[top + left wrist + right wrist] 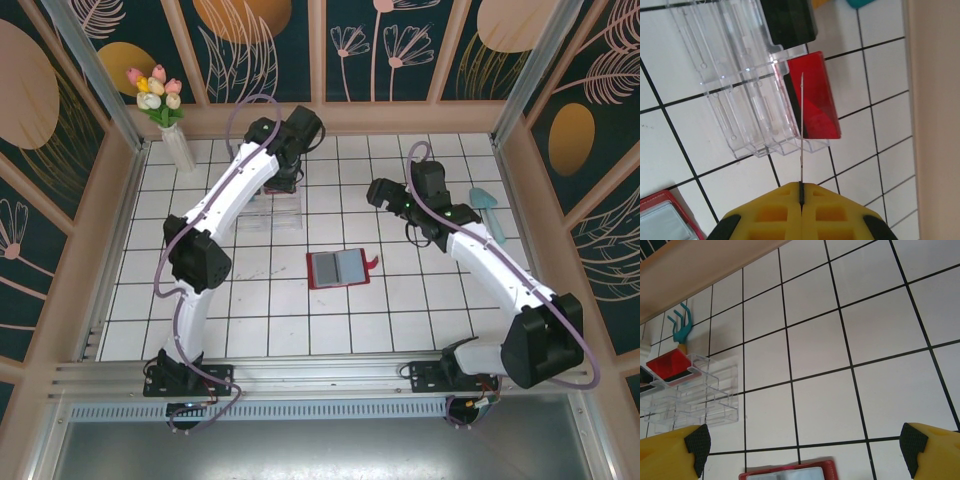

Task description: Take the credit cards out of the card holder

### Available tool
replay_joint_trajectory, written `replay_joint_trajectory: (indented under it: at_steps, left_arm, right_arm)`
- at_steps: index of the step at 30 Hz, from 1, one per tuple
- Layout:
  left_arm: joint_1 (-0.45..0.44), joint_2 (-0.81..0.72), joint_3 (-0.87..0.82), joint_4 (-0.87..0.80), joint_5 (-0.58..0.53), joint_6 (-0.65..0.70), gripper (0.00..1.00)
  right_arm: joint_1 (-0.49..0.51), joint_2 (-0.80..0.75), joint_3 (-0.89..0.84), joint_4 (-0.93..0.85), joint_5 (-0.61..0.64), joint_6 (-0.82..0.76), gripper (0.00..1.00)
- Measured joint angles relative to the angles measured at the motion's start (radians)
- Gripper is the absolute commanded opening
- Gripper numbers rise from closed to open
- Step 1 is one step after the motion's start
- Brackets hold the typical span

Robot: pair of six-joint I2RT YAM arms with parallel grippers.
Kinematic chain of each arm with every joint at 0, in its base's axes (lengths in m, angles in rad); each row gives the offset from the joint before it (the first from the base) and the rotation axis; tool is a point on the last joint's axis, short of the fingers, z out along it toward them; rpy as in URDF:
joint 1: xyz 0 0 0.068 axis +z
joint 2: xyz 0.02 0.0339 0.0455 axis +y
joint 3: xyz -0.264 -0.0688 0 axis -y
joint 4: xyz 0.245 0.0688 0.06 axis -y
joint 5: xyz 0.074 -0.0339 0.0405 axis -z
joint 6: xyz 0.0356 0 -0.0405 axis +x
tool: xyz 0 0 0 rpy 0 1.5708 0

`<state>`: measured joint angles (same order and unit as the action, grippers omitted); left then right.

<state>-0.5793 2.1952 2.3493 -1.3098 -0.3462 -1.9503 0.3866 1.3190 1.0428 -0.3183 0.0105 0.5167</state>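
The credit card (802, 117) is in line with the red cards in the clear stand (819, 102), so my left gripper should keep lowering it until it rests against them, then let go.
The red card holder (338, 268) lies open on the tiled floor in the middle, its grey-blue pockets facing up. My left gripper (801, 187) is shut on a thin credit card (802, 125) seen edge-on. The card's far end reaches over the clear plastic stand (740, 85), beside the red cards (815, 95); its face is hidden. In the top view the left gripper (285, 182) hangs over that stand (272, 208). My right gripper (805, 450) is open and holds nothing. It hovers beyond the holder (790, 472), whose edge shows at the bottom of the right wrist view.
A stack of black cards (790, 20) sits in the stand beside the red ones. A teal tool (490, 210) lies by the right wall and a vase of flowers (165, 110) stands in the back left corner. Wooden walls close in the tiled floor.
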Motion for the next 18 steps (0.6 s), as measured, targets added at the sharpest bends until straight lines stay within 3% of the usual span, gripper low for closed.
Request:
replay_joint_trajectory:
  at_steps: [18]
  left_arm:
    - [0.045, 0.098, 0.056, 0.006, 0.054, -0.117, 0.00]
  right_arm:
    - [-0.027, 0.008, 0.000, 0.035, -0.046, -0.014, 0.99]
